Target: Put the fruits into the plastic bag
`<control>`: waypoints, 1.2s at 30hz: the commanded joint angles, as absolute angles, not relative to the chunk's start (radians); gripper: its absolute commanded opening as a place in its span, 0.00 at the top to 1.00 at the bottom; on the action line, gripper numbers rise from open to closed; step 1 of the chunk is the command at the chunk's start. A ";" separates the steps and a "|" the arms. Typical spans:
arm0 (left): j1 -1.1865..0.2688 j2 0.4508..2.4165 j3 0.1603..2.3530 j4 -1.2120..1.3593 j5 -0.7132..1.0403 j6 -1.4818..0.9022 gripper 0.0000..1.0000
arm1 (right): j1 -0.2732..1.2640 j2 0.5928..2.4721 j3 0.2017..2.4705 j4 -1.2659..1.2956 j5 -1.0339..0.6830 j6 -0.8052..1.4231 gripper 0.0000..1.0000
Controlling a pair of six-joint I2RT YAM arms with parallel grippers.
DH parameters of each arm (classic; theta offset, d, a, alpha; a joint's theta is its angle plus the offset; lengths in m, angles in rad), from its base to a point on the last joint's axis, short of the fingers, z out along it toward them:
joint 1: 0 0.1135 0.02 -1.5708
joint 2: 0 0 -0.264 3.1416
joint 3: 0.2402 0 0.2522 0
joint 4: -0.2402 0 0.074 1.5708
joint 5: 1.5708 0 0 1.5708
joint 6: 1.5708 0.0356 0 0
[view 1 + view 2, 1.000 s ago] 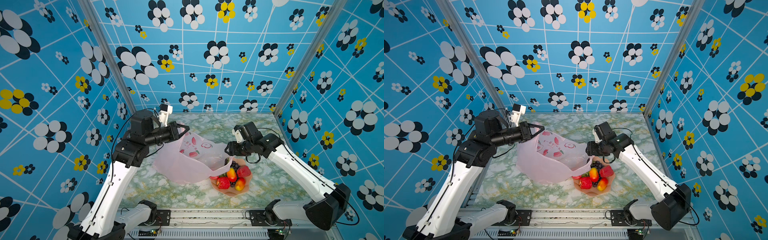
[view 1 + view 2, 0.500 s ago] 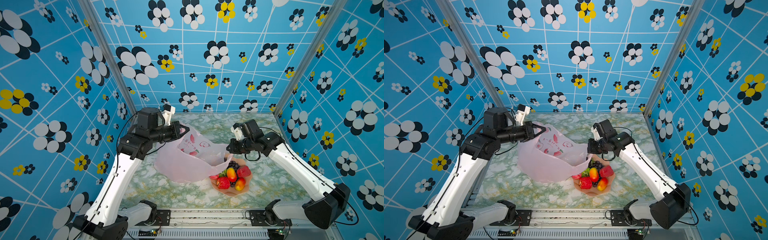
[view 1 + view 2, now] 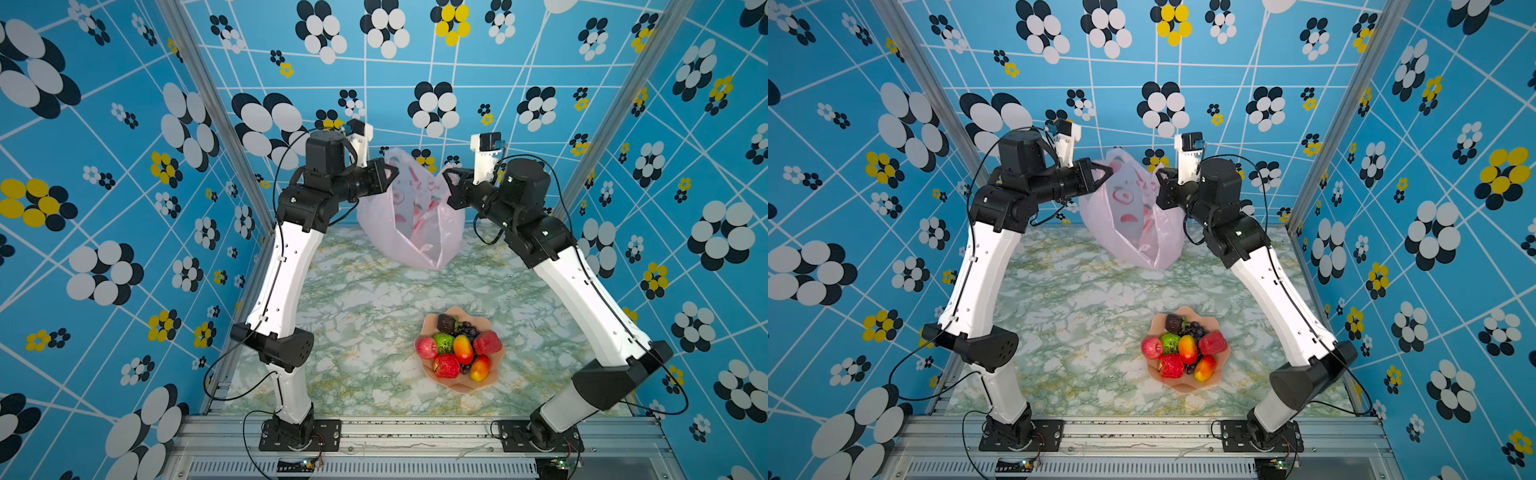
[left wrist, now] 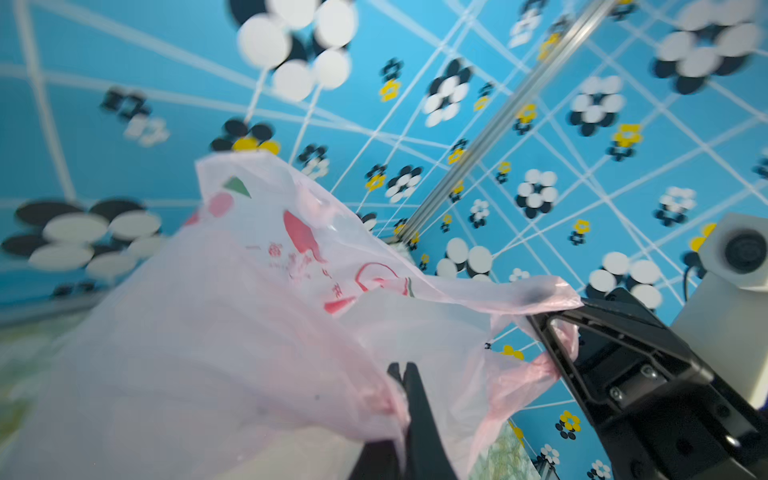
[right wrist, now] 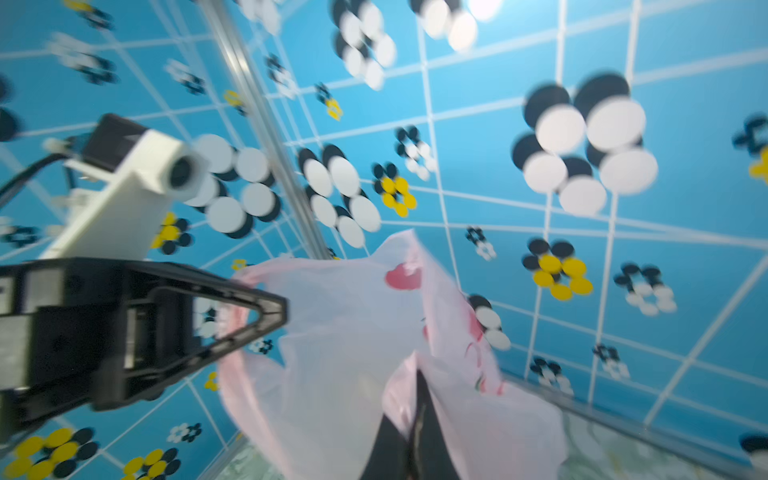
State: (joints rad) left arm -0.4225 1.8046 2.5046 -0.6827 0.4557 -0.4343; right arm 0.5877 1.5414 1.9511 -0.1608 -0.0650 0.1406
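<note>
I should lower the plastic bag (image 3: 412,220) onto the marble top (image 3: 376,284) with my left gripper and my right gripper, the bag's opening toward the bowl, because the bag hangs high, far from the fruits.
The pale pink plastic bag (image 3: 411,224) (image 3: 1133,224) hangs lifted at the back of the table, its bottom close to the marble top. My left gripper (image 3: 392,172) (image 4: 401,368) is shut on the bag's left rim. My right gripper (image 3: 446,174) (image 5: 417,374) is shut on the right rim, so the mouth is held between them. The fruits (image 3: 457,349) (image 3: 1185,349) lie heaped in the peach bowl (image 3: 461,388) at the front right: strawberries, an apple (image 3: 427,347), a green fruit (image 3: 444,343), mangoes, grapes (image 3: 467,331) and a dark brown piece (image 3: 445,322).
Blue flowered walls close in the back and both sides. The marble table (image 3: 361,299) stretches between the bag and the bowl. A metal rail (image 3: 415,432) with both arm bases runs along the front edge.
The right gripper has shut on the bag's rim. Both arms have risen and moved back, lifting the bag off the table and away from the bowl.
</note>
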 commanded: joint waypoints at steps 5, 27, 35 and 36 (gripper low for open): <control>-0.510 1.359 1.912 -0.269 0.450 -0.201 1.00 | 0.624 1.251 1.523 0.181 -0.055 -0.019 1.00; -0.257 1.198 1.056 -0.311 0.510 -0.437 1.00 | 0.606 1.281 1.018 0.143 0.032 0.245 1.00; -0.237 1.176 1.085 -0.349 0.510 -0.416 1.00 | 0.606 1.336 1.073 0.150 -0.005 0.258 1.00; -0.236 1.167 1.083 -0.356 0.504 -0.413 1.00 | 0.605 1.348 1.085 0.147 -0.014 0.258 1.00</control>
